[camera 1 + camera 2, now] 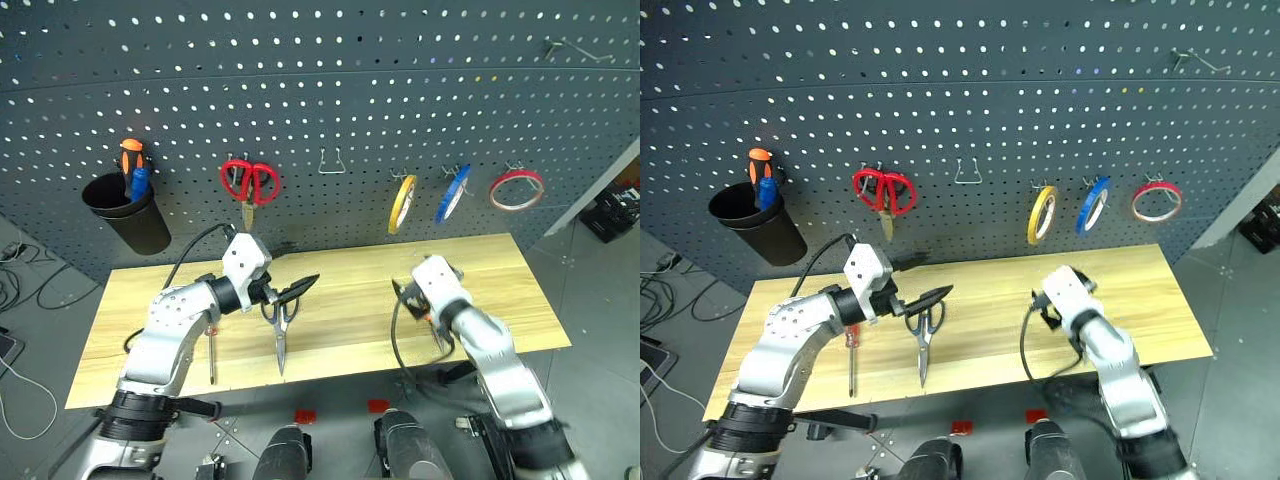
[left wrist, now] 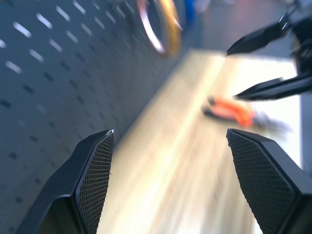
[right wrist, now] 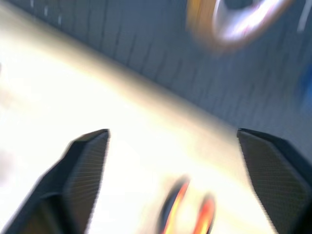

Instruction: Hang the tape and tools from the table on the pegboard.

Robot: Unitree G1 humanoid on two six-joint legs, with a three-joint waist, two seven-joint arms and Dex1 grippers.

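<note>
My gripper will lower the pliers (image 1: 433, 326), and since the empty hook (image 1: 332, 162) forms a wire loop, they will drop in jaws first and hang by their spread handles.
The yellowish tape (image 1: 402, 203) hangs on a hook of the dark pegboard (image 1: 350, 80). On the wooden table (image 1: 350, 330) lie dark-handled scissors (image 1: 281, 325), a red-handled screwdriver (image 1: 212, 355) to their left, and orange-handled pliers (image 2: 229, 109) on the right. My left gripper (image 1: 298, 290) is open and empty, hovering just above the scissors' handles. My right gripper (image 3: 173, 131) is open and empty, low over the table just short of the pliers (image 3: 187, 209), with the tape above and beyond it.
A black cup (image 1: 128, 213) holding an orange-and-blue screwdriver hangs at the board's left. Red scissors (image 1: 249, 182), a blue tape roll (image 1: 453, 192) and a red tape roll (image 1: 516, 188) also hang there. An empty hook (image 1: 332, 162) sits between the scissors and the yellowish tape.
</note>
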